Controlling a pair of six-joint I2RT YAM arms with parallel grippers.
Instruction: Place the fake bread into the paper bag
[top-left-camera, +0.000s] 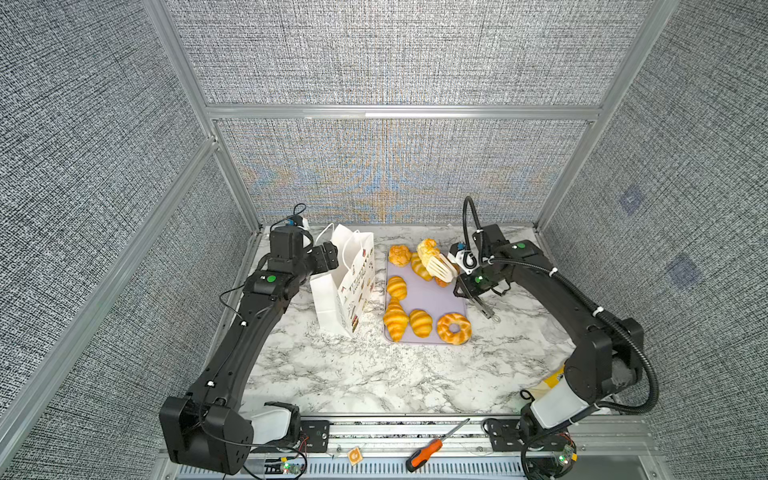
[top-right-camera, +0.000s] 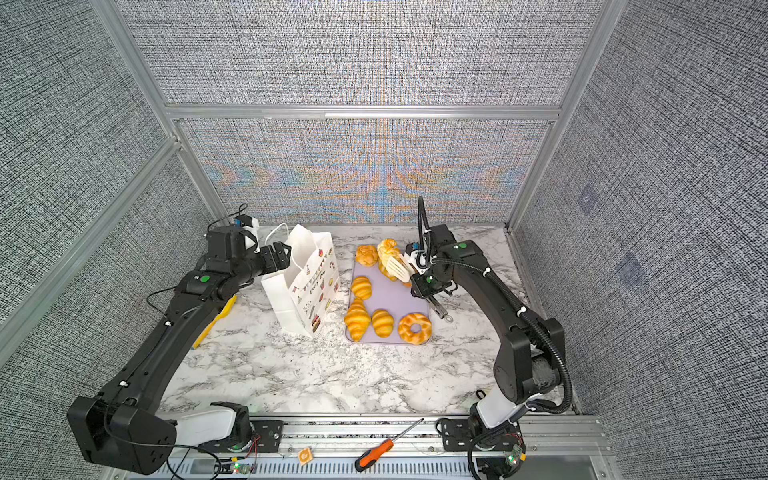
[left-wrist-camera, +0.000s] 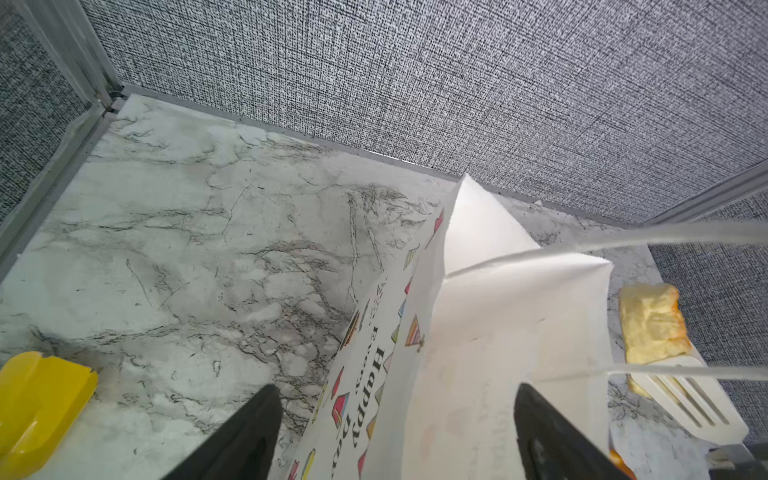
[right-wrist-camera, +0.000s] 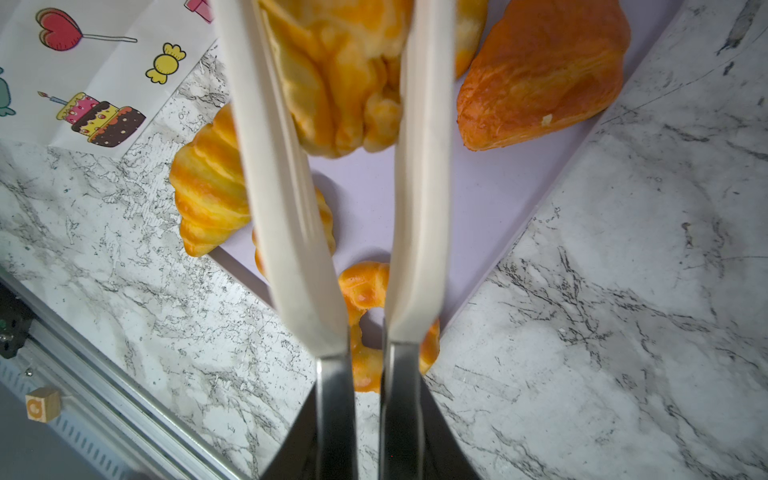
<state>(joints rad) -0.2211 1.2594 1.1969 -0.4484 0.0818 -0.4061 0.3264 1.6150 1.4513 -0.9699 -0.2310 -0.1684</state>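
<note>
Next, my left gripper pinches the bag's rim (left-wrist-camera: 407, 416) and turns the bag straight before the puff goes in, because the paper bag stands crooked (top-left-camera: 345, 294) to the lilac tray.
The white paper bag (top-left-camera: 340, 286) (top-right-camera: 303, 286) stands upright left of the lilac tray (top-left-camera: 432, 299). My left gripper (top-left-camera: 332, 255) (left-wrist-camera: 395, 390) is open at the bag's rim, and the broad "Happy" side (left-wrist-camera: 478, 332) runs between its wide-apart jaws. My right gripper (top-left-camera: 464, 286) (right-wrist-camera: 368, 399) is shut on the steel handles of white tongs (top-left-camera: 442, 268) (right-wrist-camera: 282, 166). The tongs pinch a rectangular puff (top-left-camera: 428, 248) (left-wrist-camera: 650, 324) (right-wrist-camera: 340, 83), lifted above the tray's far end. On the tray lie a round bun (top-left-camera: 400, 254), croissants (top-left-camera: 395, 318), a darker croissant (right-wrist-camera: 544, 70) and a doughnut (top-left-camera: 454, 328).
A yellow scoop (top-right-camera: 214, 322) (left-wrist-camera: 37, 407) lies on the marble under the left arm. An orange-handled screwdriver (top-left-camera: 428, 451) and a small wooden cube (top-left-camera: 354, 456) rest on the front rail. Grey fabric walls close in the back and both sides.
</note>
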